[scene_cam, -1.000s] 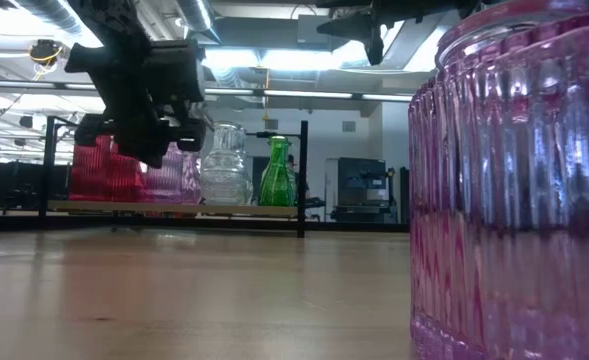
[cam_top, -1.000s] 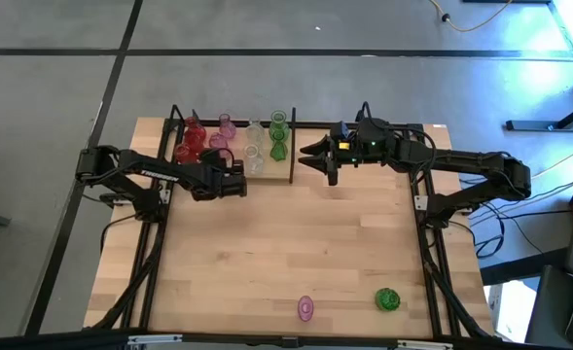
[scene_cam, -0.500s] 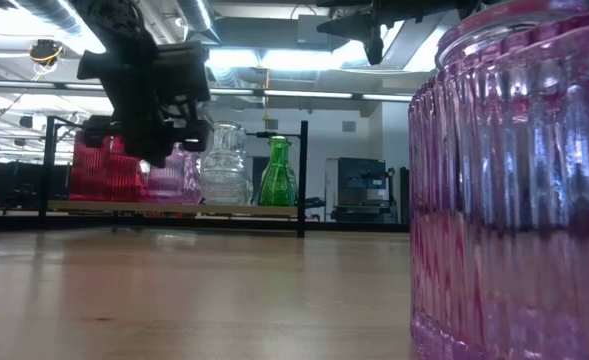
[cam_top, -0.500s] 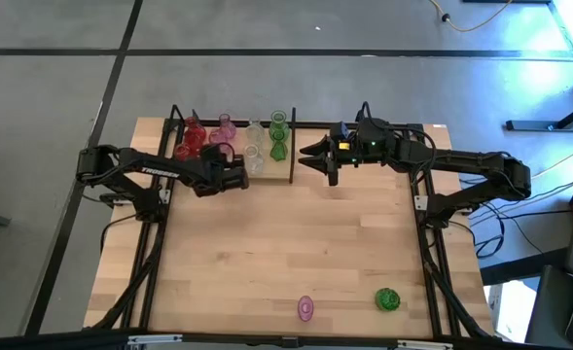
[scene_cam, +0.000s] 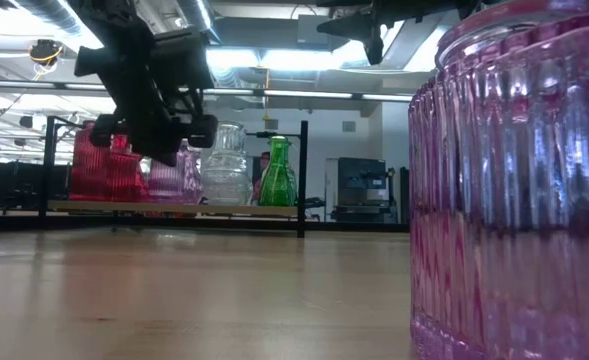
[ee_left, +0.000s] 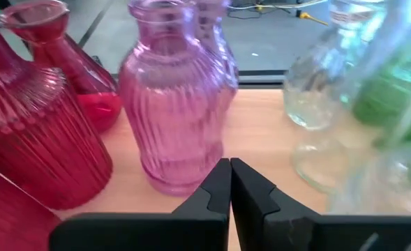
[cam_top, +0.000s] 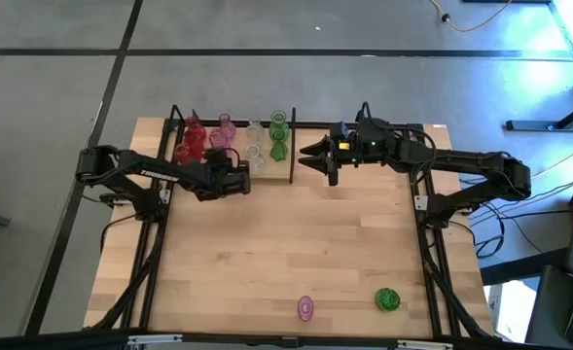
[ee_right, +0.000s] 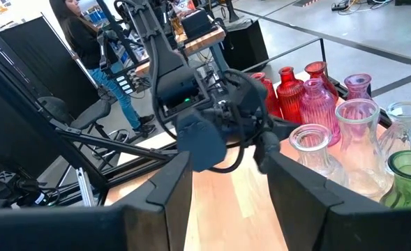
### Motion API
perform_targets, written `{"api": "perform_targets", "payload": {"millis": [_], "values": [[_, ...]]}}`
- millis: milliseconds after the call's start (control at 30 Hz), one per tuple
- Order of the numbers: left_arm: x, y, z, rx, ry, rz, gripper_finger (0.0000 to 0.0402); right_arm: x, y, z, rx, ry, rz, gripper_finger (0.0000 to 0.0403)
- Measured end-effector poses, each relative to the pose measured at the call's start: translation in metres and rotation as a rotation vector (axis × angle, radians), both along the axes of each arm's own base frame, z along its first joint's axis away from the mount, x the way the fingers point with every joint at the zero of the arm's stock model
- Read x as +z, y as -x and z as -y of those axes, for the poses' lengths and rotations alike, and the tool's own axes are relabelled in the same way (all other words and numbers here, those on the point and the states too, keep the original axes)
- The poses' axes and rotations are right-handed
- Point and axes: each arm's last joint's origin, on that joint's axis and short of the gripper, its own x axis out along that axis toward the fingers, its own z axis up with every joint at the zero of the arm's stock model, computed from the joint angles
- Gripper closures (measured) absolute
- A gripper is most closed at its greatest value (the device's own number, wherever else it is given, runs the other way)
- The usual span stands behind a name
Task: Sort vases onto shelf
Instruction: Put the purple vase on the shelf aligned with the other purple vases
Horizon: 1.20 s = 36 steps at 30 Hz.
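Observation:
I should go on moving my left gripper to the pink vase at the near edge (cam_top: 305,308) before I open my left gripper there, because the pink ribbed vase (ee_left: 177,111) stands upright before its pink match.
The shelf (cam_top: 278,173) stands at the table's far left-centre and carries red (cam_top: 189,144), pink (cam_top: 224,126), clear (cam_top: 255,146) and green (cam_top: 278,136) vases, all upright on their bases. My left gripper (ee_left: 229,183) is shut and hovers at the shelf's near edge (cam_top: 235,175). Its tips are well above the foot of a pink ribbed vase (ee_left: 177,104). My right gripper (cam_top: 305,154) hangs open and empty, high up just right of the shelf. A pink vase (cam_top: 305,309) and a green vase (cam_top: 387,299) stand near the table's near edge. My left gripper's shut fingertips (ee_left: 220,174) stand higher than the foot of the pink ribbed vase (ee_left: 181,183), coming from the table's near side. I cannot tell whether they touch it. The vase stands upright on the shelf board.
Black posts and rods (scene_cam: 303,175) edge the shelf. The pink vase at the near edge fills the right of the low view (scene_cam: 514,190). Bare wooden tabletop (cam_top: 296,243) lies between the shelf and the two near vases. A person (ee_right: 93,49) shows beyond the table.

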Motion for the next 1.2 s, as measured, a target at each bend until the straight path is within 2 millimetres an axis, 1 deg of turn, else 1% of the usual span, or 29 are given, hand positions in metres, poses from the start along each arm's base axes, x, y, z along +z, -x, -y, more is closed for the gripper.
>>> {"api": "perform_targets", "payload": {"millis": [133,300,400,500,667,733,800,900,967,1033,1100,1200], "values": [[0.004,0.0,0.01,-0.02,-0.003,-0.02,0.0401,0.0,0.0,0.0,0.0,0.0,0.0,0.0235],[0.02,0.005,0.021,0.012,-0.008,-0.068,0.0401,0.0,0.0,0.0,0.0,0.0,0.0,0.0235],[0.033,0.002,0.036,-0.031,-0.005,-0.055,0.0401,0.0,0.0,-0.001,0.02,-0.003,0.001,0.0235],[0.043,-0.006,0.059,-0.137,0.039,-0.027,0.0401,0.0,0.0,-0.001,0.043,-0.007,0.001,0.0235],[0.065,-0.018,0.107,-0.444,0.163,-0.062,0.0401,-0.003,0.001,-0.003,0.089,-0.021,-0.024,0.0235],[0.078,-0.016,0.125,-0.568,0.19,-0.068,0.0401,-0.006,0.002,-0.004,0.139,-0.034,-0.055,0.0235],[0.09,-0.01,0.138,-0.674,0.207,-0.049,0.0401,-0.011,0.003,-0.006,0.195,-0.043,-0.1,0.0235],[0.108,-0.001,0.151,-0.84,0.235,0.022,0.0401,-0.017,0.006,-0.009,0.258,-0.068,-0.165,0.0235],[0.119,0.002,0.159,-1.024,0.287,0.084,0.0401,-0.02,0.007,-0.01,0.281,-0.083,-0.196,0.0235],[0.127,-0.002,0.166,-1.237,0.361,0.192,0.0401,-0.022,0.008,-0.01,0.29,-0.089,-0.212,0.0235],[0.129,-0.008,0.172,-1.393,0.413,0.288,0.0401,-0.022,0.008,-0.01,0.292,-0.09,-0.219,0.0235],[0.127,-0.017,0.18,-1.508,0.443,0.326,0.0402,-0.023,0.008,-0.01,0.294,-0.081,-0.221,0.0235]]}}
